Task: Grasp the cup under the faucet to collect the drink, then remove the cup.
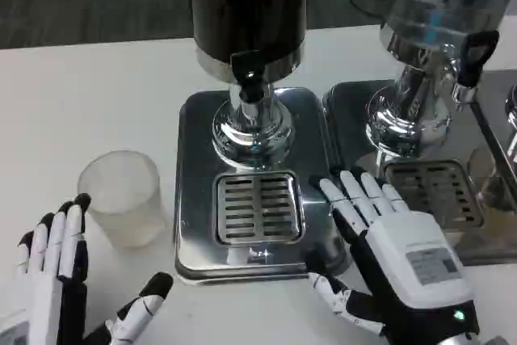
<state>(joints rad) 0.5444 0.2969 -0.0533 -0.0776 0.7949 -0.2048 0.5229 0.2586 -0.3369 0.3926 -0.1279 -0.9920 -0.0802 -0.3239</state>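
Observation:
I expect a thin brown stream to run straight down from the black faucet (250,77) when I open it, because the drink dispenser (248,7) is dark next to its clear neighbour.
A translucent frosted plastic cup (123,197) stands upright on the white table, left of the dispenser's steel base. My left hand (60,280) is just below and left of it, fingers spread, thumb out to the right, touching nothing. The black faucet (248,70) of the dark drink dispenser (246,6) hangs over the slotted drip grille (258,208), where no cup stands. My right hand (396,256) lies flat, palm down, at the right edge of that base (194,167), fingers straight and apart, holding nothing.
A second dispenser (436,14) with its own black tap (472,58) and steel drip tray (440,187) stands to the right, close behind my right hand. Bare white table stretches to the left and rear of the cup.

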